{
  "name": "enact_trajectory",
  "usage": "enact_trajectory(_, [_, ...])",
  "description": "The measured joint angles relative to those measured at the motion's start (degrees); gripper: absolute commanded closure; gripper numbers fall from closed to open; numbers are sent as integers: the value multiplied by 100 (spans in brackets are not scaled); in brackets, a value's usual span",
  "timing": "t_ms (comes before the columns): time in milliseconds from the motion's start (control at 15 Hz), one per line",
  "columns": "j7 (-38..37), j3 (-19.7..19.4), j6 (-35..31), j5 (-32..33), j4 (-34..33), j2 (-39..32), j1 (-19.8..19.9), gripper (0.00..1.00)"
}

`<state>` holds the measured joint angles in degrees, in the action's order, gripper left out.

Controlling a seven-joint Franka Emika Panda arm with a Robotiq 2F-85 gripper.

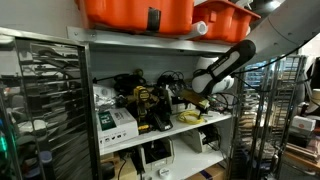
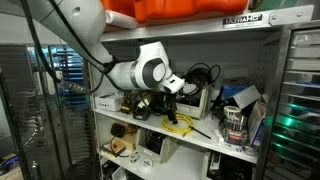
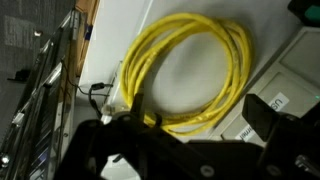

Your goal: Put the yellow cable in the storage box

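Observation:
The grey bin (image 3: 283, 98) behind the yellow cable is close to one finger of my gripper, so I should retreat and grasp the coil's side (image 3: 133, 72) at the shelf's front edge.
The yellow cable (image 3: 190, 70) lies as a loose coil on the white shelf board, seen from above in the wrist view. It also shows in both exterior views (image 1: 190, 117) (image 2: 178, 125), near the shelf's front edge. My gripper (image 3: 200, 115) is open and empty, its dark fingers spread just above the near side of the coil. In both exterior views the gripper (image 1: 197, 98) (image 2: 165, 103) hangs a little above the cable. Two orange storage boxes (image 1: 135, 12) (image 1: 225, 15) stand on the shelf above; both show in an exterior view (image 2: 150, 12).
Black cables, tools and a white carton (image 1: 115, 120) crowd the shelf beside the cable. A grey bin (image 2: 195, 100) stands behind it. Open metal doors (image 1: 45, 100) flank the shelf unit. A lower shelf holds more boxes (image 2: 150, 148).

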<state>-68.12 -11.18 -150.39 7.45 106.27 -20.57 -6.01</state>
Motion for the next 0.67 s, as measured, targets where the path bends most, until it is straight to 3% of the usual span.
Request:
enact_trajectory(267, [-547, -184, 84, 608, -1, 90, -169, 0])
enact_trajectory(667, [-552, 113, 879, 547, 8, 144, -181, 0])
